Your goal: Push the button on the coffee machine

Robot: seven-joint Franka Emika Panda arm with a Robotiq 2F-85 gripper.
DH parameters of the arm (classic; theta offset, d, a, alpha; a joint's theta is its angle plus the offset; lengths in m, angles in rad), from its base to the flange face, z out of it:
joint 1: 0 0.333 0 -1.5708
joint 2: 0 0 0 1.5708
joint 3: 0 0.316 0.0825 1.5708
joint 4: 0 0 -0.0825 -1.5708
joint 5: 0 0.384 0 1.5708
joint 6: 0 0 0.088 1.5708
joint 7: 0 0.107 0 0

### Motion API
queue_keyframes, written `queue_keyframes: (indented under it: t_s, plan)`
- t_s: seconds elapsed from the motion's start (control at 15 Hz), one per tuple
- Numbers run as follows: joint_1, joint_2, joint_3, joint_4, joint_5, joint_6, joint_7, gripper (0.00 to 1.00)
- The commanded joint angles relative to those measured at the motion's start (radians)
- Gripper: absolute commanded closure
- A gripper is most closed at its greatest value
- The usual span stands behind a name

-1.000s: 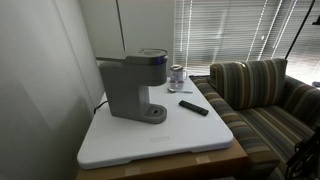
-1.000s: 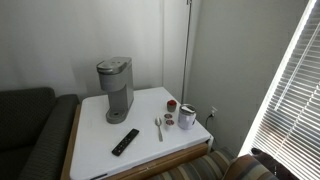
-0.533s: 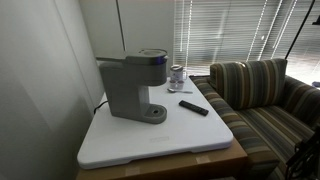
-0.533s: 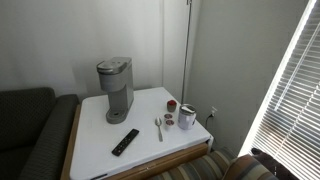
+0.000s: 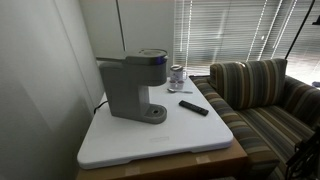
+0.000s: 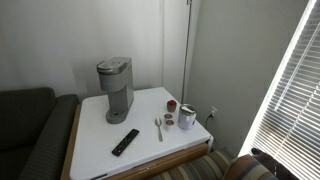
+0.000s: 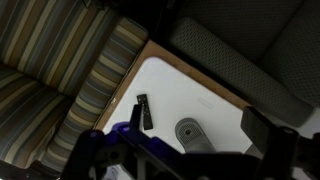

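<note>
The path from my empty gripper to the grey coffee machine (image 6: 117, 90) is clear, so I should keep moving until I am above the machine's top (image 6: 114, 64), closing my fingers for pushing.
The grey coffee machine (image 5: 130, 86) stands at the back of the white tabletop (image 5: 160, 135) and shows in both exterior views (image 6: 114, 88). In the wrist view I look down on it from high above, with its round drip base (image 7: 189, 131) between my fingers. My gripper (image 7: 196, 127) is open and empty, its two dark fingers spread wide, well above the machine and touching nothing. The gripper does not show in either exterior view. I cannot make out the button.
A black remote (image 5: 194, 107) (image 6: 125, 141) (image 7: 144, 111) lies in front of the machine. A small metal can (image 5: 177, 76) (image 6: 187, 117), a spoon (image 6: 158, 127) and a small red-brown item (image 6: 171, 105) sit near the edge. A striped sofa (image 5: 262, 95) and a dark couch (image 6: 25, 125) flank the table.
</note>
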Motion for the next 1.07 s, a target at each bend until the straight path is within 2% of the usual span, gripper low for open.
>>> queue_keyframes:
  t_s: [0.0, 0.47, 0.6, 0.8, 1.0]
  plan:
    - [0.015, 0.154, 0.007, 0.141, -0.036, 0.007, -0.076, 0.0]
    - [0.044, 0.333, 0.036, 0.258, -0.069, 0.147, -0.139, 0.0]
    - [0.045, 0.304, 0.036, 0.226, -0.064, 0.14, -0.11, 0.0]
    - [0.046, 0.333, 0.036, 0.246, -0.067, 0.142, -0.115, 0.0]
    - [0.049, 0.36, 0.039, 0.263, -0.087, 0.196, -0.145, 0.0]
